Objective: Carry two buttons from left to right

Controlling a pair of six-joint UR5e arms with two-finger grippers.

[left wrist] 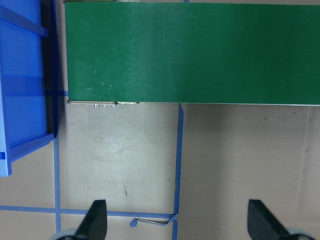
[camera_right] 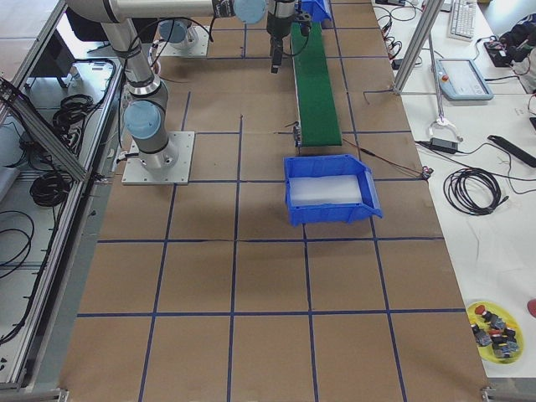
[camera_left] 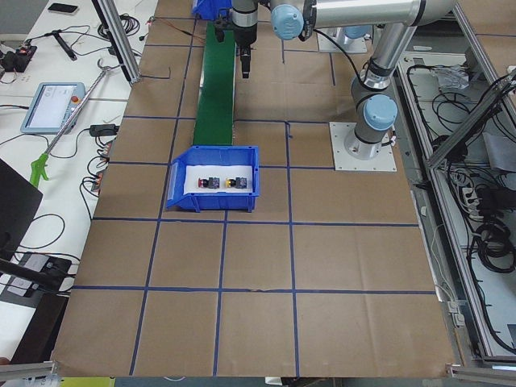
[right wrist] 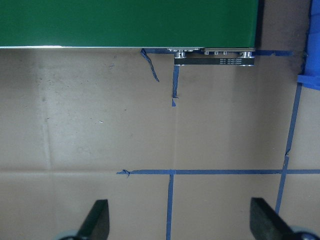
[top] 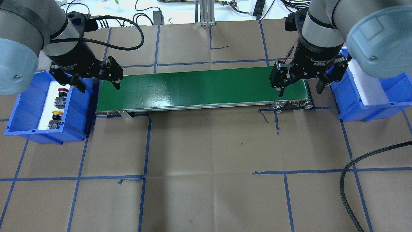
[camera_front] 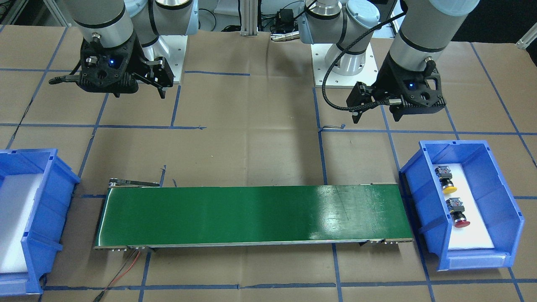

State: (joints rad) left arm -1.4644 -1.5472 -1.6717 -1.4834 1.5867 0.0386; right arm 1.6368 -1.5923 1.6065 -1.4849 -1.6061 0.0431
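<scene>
The yellow-capped button will move along toward the empty bin when I put it on the green conveyor belt, because wires run from the belt.
Two buttons lie on the white pad in the blue bin on my left side. The red-capped button is the farther one and the yellow-capped button the nearer; both show again in the front view as the red and the yellow. My left gripper hangs open and empty above the table on the near side of the belt, near its left end, fingertips wide apart. On the near side of the belt, close to its right end, my right gripper is open too and holds nothing.
A green conveyor belt runs between the two bins. The right blue bin holds only a white pad. A black braided cable loops over the near right table. Blue tape lines grid the brown paper cover.
</scene>
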